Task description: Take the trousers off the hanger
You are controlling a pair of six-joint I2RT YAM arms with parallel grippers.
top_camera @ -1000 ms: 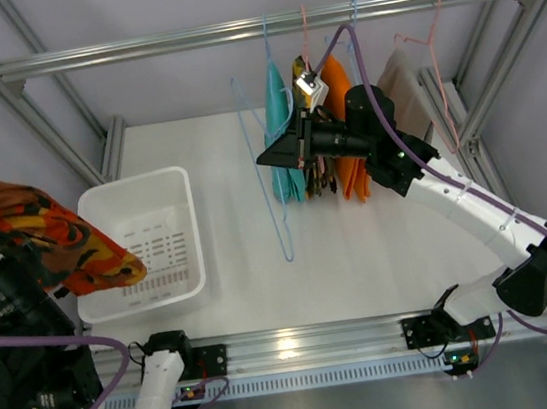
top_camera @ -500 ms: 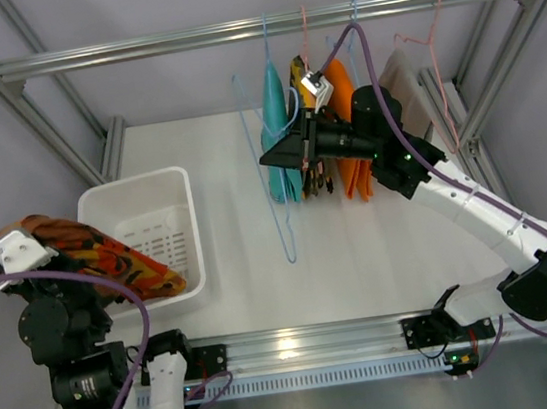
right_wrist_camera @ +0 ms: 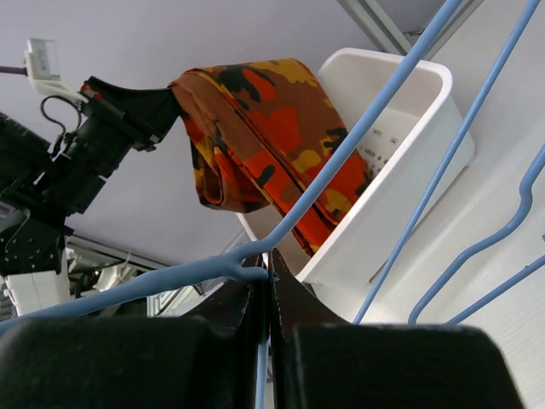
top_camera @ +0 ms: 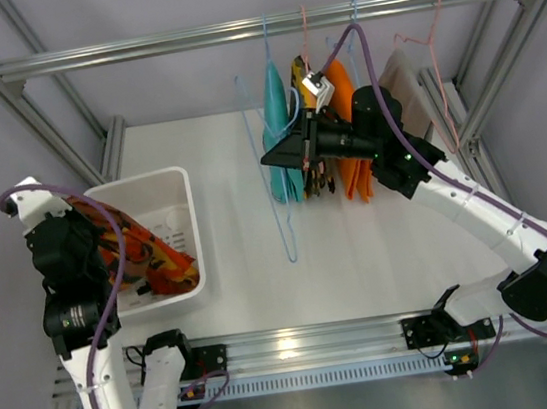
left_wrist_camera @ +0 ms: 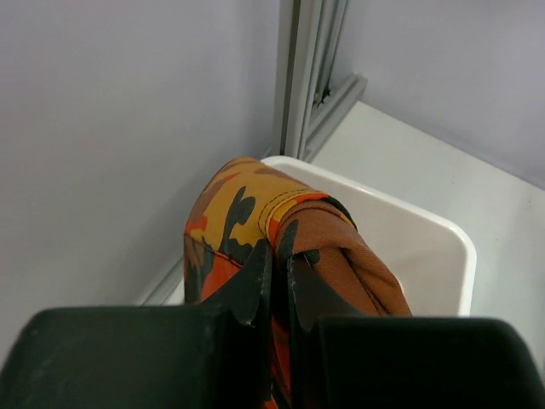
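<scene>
I should keep lowering the pinched end of the trousers with my left gripper until it sinks below the basket's rim [left_wrist_camera: 375, 191], because the lower end of the patterned trousers [top_camera: 174, 272] is inside the white basket.
The patterned orange, red and brown trousers [top_camera: 144, 257] hang from my left gripper [top_camera: 106, 249], which is shut on them; their lower end lies in the white basket [top_camera: 174, 177]. In the left wrist view my left gripper [left_wrist_camera: 278, 256] pinches the cloth [left_wrist_camera: 247, 204] above the basket corner [left_wrist_camera: 426, 223]. My right gripper [top_camera: 272, 156] is shut on the wire of an empty blue hanger [top_camera: 284, 225], as the right wrist view [right_wrist_camera: 270, 260] shows on the hanger [right_wrist_camera: 358, 136]. The plain teal trousers [top_camera: 276, 113] hang from the rail beside it.
Orange garments [top_camera: 344, 125] and a beige one [top_camera: 404, 81] hang from the rail [top_camera: 132, 50] behind my right arm. Metal frame posts stand at both sides. In the right wrist view the patterned trousers [right_wrist_camera: 264, 128] and the basket [right_wrist_camera: 400, 170] show.
My left arm has swung forward and down, bringing the patterned trousers from the far left into the basket. My right gripper has stayed on the blue hanger.
</scene>
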